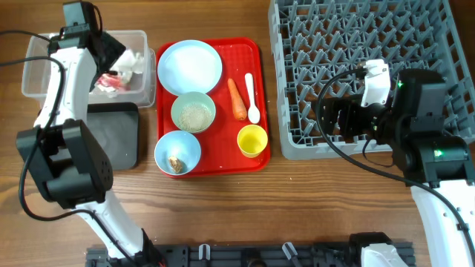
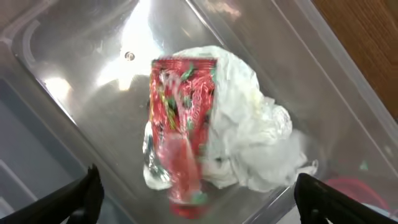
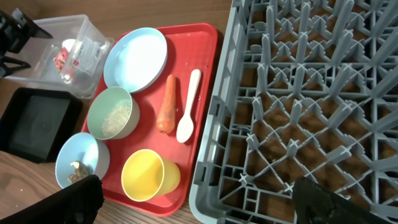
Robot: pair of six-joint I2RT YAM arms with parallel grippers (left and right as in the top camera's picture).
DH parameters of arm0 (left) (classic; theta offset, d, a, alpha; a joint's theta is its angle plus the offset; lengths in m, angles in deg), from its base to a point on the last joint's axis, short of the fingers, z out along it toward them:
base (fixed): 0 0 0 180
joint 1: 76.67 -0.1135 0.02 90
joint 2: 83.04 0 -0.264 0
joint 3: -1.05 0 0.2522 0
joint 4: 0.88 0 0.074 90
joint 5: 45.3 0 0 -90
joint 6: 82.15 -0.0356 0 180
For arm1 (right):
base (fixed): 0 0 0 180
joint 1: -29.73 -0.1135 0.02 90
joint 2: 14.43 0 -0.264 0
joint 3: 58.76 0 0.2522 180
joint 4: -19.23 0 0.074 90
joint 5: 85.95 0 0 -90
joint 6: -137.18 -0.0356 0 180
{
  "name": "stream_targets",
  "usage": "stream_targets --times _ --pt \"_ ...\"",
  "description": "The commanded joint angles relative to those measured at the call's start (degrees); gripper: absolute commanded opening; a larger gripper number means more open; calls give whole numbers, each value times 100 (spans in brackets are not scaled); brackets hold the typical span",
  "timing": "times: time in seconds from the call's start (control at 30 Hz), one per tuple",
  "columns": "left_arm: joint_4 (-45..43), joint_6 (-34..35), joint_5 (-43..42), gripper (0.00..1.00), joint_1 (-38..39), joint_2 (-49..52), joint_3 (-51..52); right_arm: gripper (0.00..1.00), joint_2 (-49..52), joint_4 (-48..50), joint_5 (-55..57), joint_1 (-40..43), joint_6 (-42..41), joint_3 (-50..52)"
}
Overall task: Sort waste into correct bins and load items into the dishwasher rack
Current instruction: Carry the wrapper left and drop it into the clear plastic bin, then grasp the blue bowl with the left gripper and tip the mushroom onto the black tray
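The wrapper (image 2: 180, 124) is in the clear tub and the light-blue bowl's rim (image 1: 158, 153) is free. My left gripper should go to that rim next until it closes.
The red-and-white wrapper with crumpled white tissue (image 2: 205, 124) lies loose inside the clear tub (image 1: 44, 67). My left gripper (image 2: 198, 193) is open and empty just above it. The black tray (image 1: 111, 133) sits in front of the tub. On the red tray are the light-blue plate (image 1: 190, 67), the pale-green bowl (image 1: 193, 112) holding rice, the light-blue bowl (image 1: 177, 152) holding a brown lump, the carrot (image 1: 236, 99), the white spoon (image 1: 251, 100) and the yellow cup (image 1: 251, 140). My right gripper (image 3: 199, 193) is open and empty over the front-left edge of the grey rack (image 1: 356, 44).
The flat red serving tray (image 1: 223, 159) lies between the bins and the rack. The rack holds only its pegs. Bare wooden table runs along the front edge.
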Motion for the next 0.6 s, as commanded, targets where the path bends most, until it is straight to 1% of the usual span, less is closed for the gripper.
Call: stream_targets --times 0.0,0.07,0.17,0.2,0.27,0.33,0.4,0.43,0.47,0.5,0.53,0.57 --pt "83 -341 55 100 -4 -627 -35 100 44 37 -9 -17 -59 -105" --pt "223 -352 50 100 -4 -1113 -35 100 44 20 -9 -17 -59 -105" --pt "737 -822 -625 99 85 -1950 -35 100 44 22 -7 -17 -59 -107" --pt "1215 -981 -962 97 251 -2413 -33 100 44 22 -7 -17 -57 -107" --pt "1923 -1054 -1008 98 697 -2903 -33 100 44 24 -7 -17 -59 -105" --pt "2439 -1281 -1025 100 1211 -3093 -33 100 44 33 -7 -17 -59 -105" --pt "3132 -1690 -1023 99 2057 -3051 79 100 44 33 -9 -17 -63 -105" --pt "3333 -1679 -1025 88 2507 -2979 385 100 44 37 -9 -17 -61 -105" --pt "3268 -1696 -951 85 2916 -2940 953 100 44 37 -9 -17 -66 -107" --pt "3099 -1692 -935 85 3112 -2940 1370 100 44 35 -9 -17 -63 -107" --pt "2769 -1663 -938 83 3327 -2940 1987 100 44 31 -9 -17 -61 -105" --pt "2518 -1615 -949 83 3410 -2940 2380 100 44 22 -9 -17 -63 -105"
